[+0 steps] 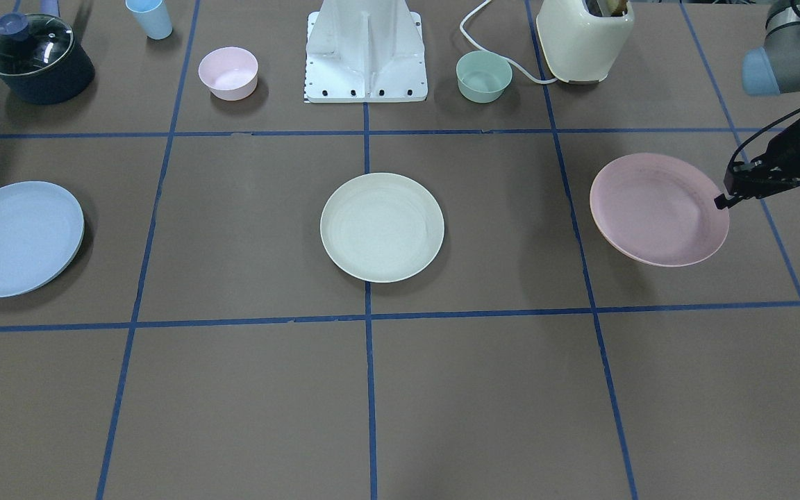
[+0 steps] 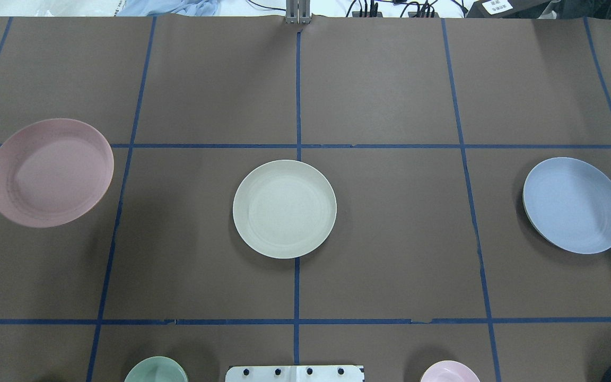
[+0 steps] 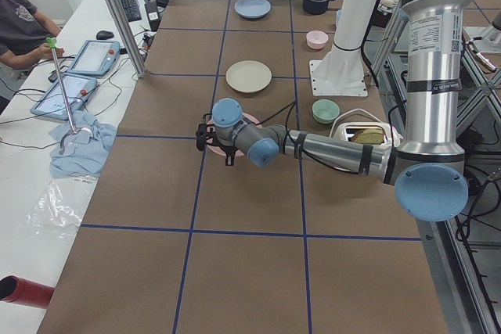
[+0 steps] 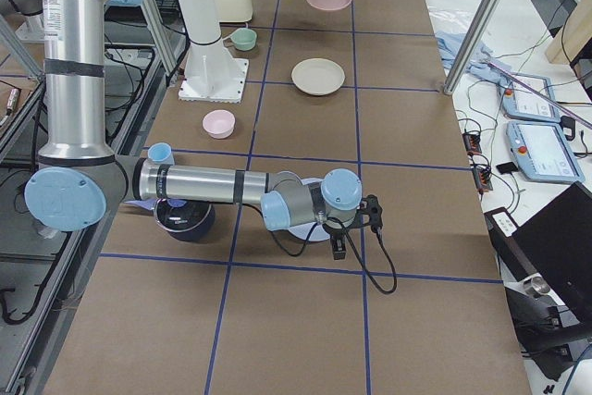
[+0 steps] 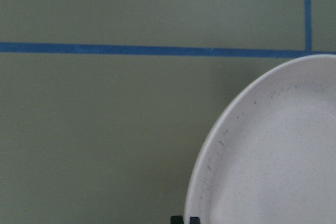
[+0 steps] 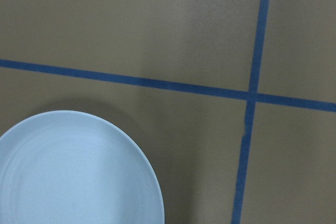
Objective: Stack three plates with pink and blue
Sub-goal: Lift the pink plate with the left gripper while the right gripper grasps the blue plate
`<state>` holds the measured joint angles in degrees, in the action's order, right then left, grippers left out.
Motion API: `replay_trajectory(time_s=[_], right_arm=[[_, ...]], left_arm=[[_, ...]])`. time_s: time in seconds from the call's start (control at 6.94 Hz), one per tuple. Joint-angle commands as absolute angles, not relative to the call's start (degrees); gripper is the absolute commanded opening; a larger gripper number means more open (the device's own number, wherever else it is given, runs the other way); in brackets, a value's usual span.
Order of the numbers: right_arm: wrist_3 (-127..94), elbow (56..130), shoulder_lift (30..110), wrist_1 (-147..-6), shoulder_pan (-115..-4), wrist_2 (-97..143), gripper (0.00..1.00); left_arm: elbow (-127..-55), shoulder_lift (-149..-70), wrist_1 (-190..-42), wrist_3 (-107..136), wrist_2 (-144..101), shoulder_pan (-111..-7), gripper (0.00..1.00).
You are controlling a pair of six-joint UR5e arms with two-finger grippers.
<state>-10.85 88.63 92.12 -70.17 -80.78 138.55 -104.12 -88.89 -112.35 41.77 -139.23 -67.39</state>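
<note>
The light blue plate (image 1: 19, 239) will cover the stack almost rim to rim when I lower it, because it matches the cream-white plate's round outline (image 1: 382, 228).
The pale pink plate (image 1: 657, 208) is on the robot's left side and also shows in the overhead view (image 2: 51, 172). It is tilted and lifted off the table, with its shadow below it. My left gripper (image 1: 723, 201) is shut on its outer rim; its fingertips (image 5: 185, 219) show at the plate's edge (image 5: 273, 161). The cream-white plate (image 2: 284, 208) lies flat at the table's centre. The light blue plate (image 2: 574, 205) lies on the robot's right side and shows in the right wrist view (image 6: 73, 171). My right gripper (image 4: 335, 233) is just past the blue plate; I cannot tell its state.
Along the robot's edge of the table stand a dark lidded pot (image 1: 35, 59), a small light blue cup (image 1: 150, 17), a small pink bowl (image 1: 228, 73), the white robot base (image 1: 365, 52), a mint-green bowl (image 1: 483, 76) and a cream toaster (image 1: 584, 38) with its cord.
</note>
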Motion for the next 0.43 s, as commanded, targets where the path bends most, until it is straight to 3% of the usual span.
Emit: replay_trajectory(time_s=[0.0, 0.29], right_arm=[[-26.8, 84.9, 91.9, -54.7, -73.4, 132.7, 1.00], [-33.0, 80.0, 93.0, -43.5, -69.4, 132.0, 1.00]], left_arm=[[-109.9, -95.2, -102.1, 48.3, -139.4, -67.2, 0.00], [-110.5, -98.0, -102.1, 54.8, -139.4, -65.2, 0.00]])
